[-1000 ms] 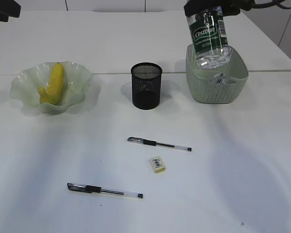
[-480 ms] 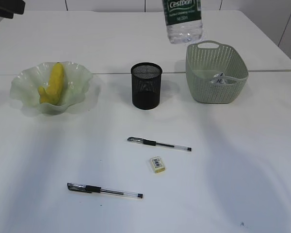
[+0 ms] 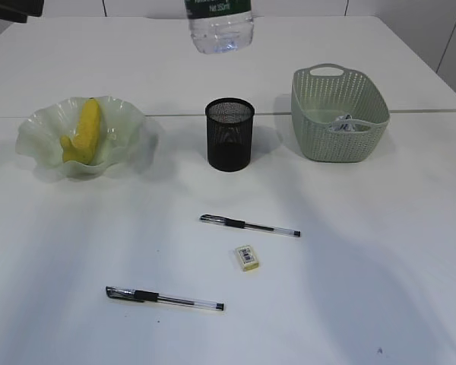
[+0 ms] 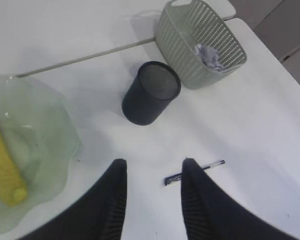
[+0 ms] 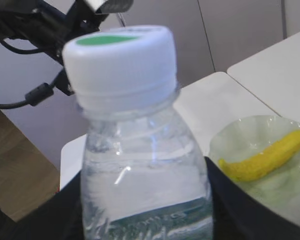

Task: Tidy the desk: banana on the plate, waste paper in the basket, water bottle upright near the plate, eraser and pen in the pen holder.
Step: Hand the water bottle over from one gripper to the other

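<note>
I should take over the water bottle's lower body (image 3: 222, 35) from my right gripper's hold with my left gripper, since the plate (image 3: 125, 131) lies on my left gripper's side.
The water bottle (image 3: 220, 26) hangs in the air at the top of the exterior view, behind and above the black pen holder (image 3: 229, 134). My right gripper (image 5: 145, 202) is shut on the bottle (image 5: 140, 165) around its body, cap upward. The banana (image 3: 83, 129) lies in the green plate (image 3: 38, 125) at the left. Waste paper (image 3: 342, 124) sits inside the basket (image 3: 338, 91). One pen (image 3: 249, 226), the eraser (image 3: 247, 258) and another pen (image 3: 164, 298) lie on the desk. High over the desk my left gripper (image 4: 152, 167) is open and holds nothing.
The left wrist view looks down on the plate (image 4: 45, 120), the pen holder (image 4: 150, 95), the basket (image 4: 190, 45) and one pen (image 4: 205, 167). A seam between two tabletops runs behind the plate and the basket. A dark part of the left arm (image 3: 7, 7) shows at the top left.
The bottle rose out of the basket and travelled left, from over the basket to above and behind the pen holder. Everything on the desk stayed put.
</note>
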Motion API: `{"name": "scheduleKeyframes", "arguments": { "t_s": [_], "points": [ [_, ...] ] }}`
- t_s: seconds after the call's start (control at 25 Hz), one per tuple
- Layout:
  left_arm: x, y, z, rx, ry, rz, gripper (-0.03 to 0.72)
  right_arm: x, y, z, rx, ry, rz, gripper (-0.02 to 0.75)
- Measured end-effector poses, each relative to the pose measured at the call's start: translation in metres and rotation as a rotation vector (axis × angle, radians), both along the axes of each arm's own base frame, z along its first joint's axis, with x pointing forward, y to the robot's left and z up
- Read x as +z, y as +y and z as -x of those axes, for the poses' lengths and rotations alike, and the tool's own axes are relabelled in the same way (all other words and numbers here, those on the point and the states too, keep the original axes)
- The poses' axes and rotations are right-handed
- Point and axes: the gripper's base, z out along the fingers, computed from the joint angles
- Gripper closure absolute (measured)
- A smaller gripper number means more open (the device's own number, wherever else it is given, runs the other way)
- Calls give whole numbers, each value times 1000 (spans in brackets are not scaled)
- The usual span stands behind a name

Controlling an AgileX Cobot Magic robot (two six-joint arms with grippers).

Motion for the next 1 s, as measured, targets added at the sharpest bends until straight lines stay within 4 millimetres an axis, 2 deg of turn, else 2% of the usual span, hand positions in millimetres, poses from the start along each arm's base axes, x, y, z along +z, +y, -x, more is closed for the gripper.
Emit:
{"name": "scheduleKeyframes", "arguments": {
  "t_s": [0.36,0.68,0.8,1.0],
  "points": [
    [13,-17,11,-292,-185,61,435,7,2,1,14,-2,-81,374],
    [22,-23,12,-334,-268,135,435,9,2,2,24,-12,-100,374],
    [22,-32,13,-366,-275,133,435,9,2,2,24,-16,-102,374],
    [22,-60,19,-451,-273,142,449,9,2,2,22,-17,-105,374]
  ]
}}
